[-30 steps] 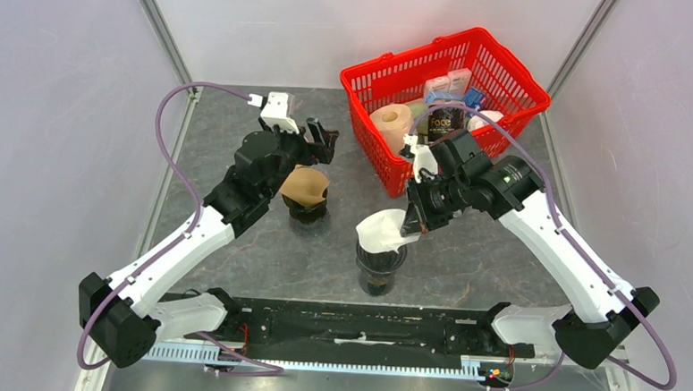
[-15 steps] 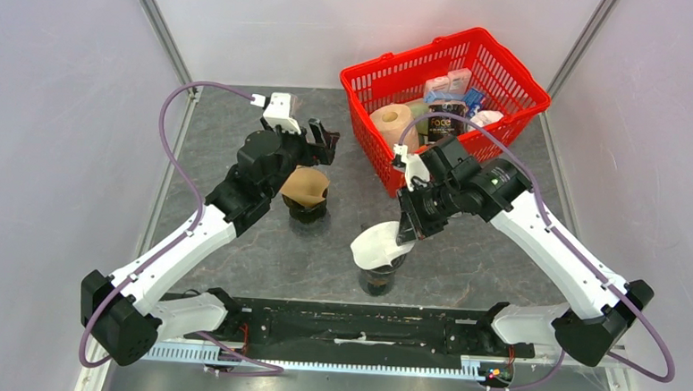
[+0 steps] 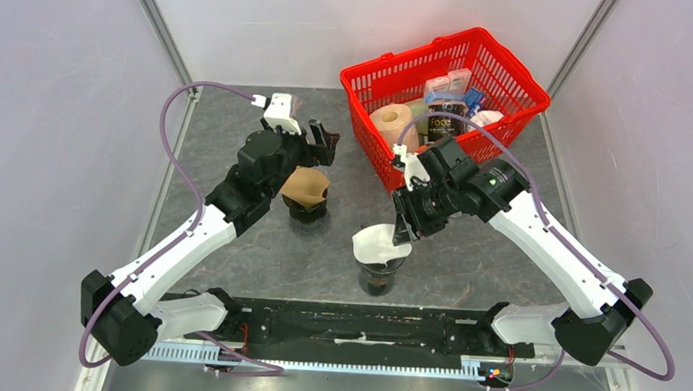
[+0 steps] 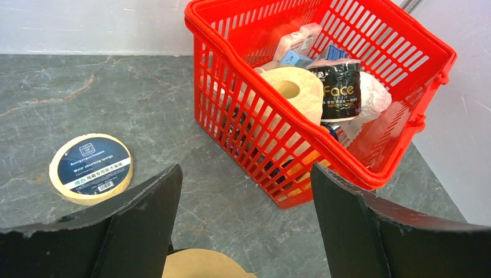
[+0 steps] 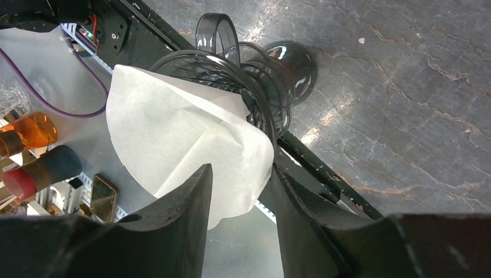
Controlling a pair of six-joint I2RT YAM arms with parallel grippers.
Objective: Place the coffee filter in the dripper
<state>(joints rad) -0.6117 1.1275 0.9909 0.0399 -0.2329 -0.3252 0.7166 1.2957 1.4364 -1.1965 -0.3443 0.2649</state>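
Note:
Next, I move my right gripper off the white coffee filter's edge and push the filter's middle down with closed fingers, because the filter lies tilted across the dripper's rim.
A white coffee filter rests tilted on the rim of a clear dark dripper near the table's front. My right gripper hangs just right of and above it. Its jaws stand apart, with the filter's edge in the gap between them. A second dripper further left holds a brown filter. My left gripper is open just beyond that one and holds nothing.
A red basket at the back right holds a paper roll, a dark pack and small boxes. A flat round sponge lies on the stone top left of the basket. The black rail runs along the front.
My right gripper lowered the white filter onto the dripper, and its jaws have spread apart around the filter's edge. The left arm has not moved.

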